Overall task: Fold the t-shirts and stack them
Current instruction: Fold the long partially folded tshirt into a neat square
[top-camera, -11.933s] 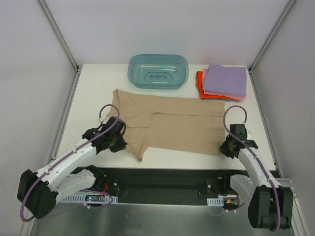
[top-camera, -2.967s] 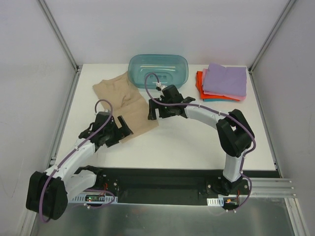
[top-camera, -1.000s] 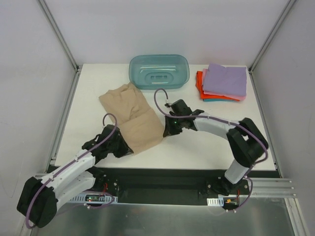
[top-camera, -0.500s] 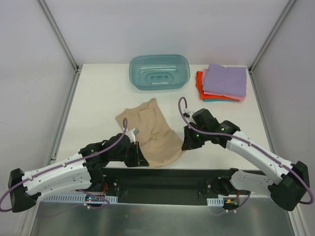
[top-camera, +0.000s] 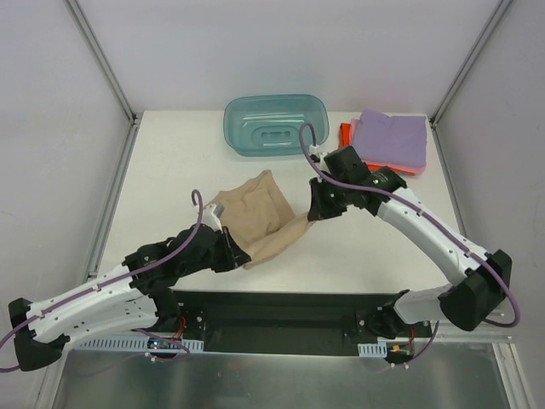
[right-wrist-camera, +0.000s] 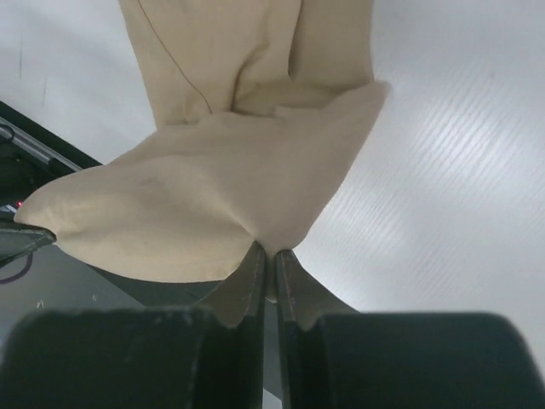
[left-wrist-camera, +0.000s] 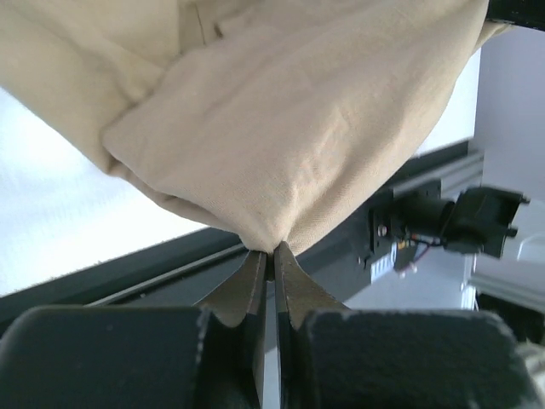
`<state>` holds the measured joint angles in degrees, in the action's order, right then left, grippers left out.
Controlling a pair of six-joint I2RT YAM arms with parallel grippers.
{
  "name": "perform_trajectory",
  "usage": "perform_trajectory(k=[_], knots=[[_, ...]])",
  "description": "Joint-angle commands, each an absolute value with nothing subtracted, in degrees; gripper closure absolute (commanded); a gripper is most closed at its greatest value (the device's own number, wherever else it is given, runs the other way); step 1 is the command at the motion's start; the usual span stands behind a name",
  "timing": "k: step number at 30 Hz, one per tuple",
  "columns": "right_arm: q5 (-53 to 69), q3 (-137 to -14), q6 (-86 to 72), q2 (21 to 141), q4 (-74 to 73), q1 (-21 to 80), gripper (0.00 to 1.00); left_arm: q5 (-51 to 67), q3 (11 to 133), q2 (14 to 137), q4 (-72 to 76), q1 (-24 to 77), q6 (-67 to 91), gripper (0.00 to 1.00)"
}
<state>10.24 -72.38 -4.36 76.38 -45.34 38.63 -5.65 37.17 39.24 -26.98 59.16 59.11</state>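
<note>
My right gripper should bring the t-shirt's corner outward next, since the tan-beige t-shirt's near edge (top-camera: 279,244) stretches between my grippers, until that edge covers the t-shirt's far edge (top-camera: 244,185).
The tan-beige t-shirt (top-camera: 262,213), folded narrow, hangs lifted between both grippers over the table's middle front. My left gripper (top-camera: 238,256) is shut on its near left corner; in the left wrist view the cloth (left-wrist-camera: 289,136) bunches into the closed gripper (left-wrist-camera: 271,252). My right gripper (top-camera: 313,213) is shut on its right corner; in the right wrist view the shirt (right-wrist-camera: 213,196) is pinched in the gripper (right-wrist-camera: 271,254). A stack of folded t-shirts, lilac (top-camera: 392,138) on top of pink, orange-red (top-camera: 347,143) and teal, lies at the back right.
A translucent teal plastic tub (top-camera: 275,124) stands at the back centre. The white table (top-camera: 162,179) has metal rails at both sides and a dark front edge (top-camera: 281,307).
Both grippers have lifted the tan shirt's near edge and drawn closer together. The right gripper moved up and away from the front edge; the left arm moved up and to the right.
</note>
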Motion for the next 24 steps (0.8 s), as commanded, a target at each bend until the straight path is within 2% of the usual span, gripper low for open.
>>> perform_trajectory(k=[1,5,11,17,24], knots=[[9.5,-81.9,-1.7,82.0,-45.4,37.5,0.99,-17.3,40.7,38.6,-30.1,58.2,59.3,1.00],[9.1,-89.0,-0.5,88.3,-45.0,36.8,0.99,-21.3,42.7,40.3,-31.0,55.4,58.9,1.00],[9.7,-99.9,1.3,100.1,-43.9,36.2,0.99,-19.3,42.7,42.2,-30.9,43.7,56.1,1.00],[11.3,-103.4,0.2,106.6,-35.4,34.7,0.99,-24.2,44.1,45.1,-28.7,36.6,51.9,1.00],[14.7,-105.1,-2.5,112.3,-30.8,33.8,0.99,-20.7,46.9,54.2,-25.8,29.2,49.1,1.00]])
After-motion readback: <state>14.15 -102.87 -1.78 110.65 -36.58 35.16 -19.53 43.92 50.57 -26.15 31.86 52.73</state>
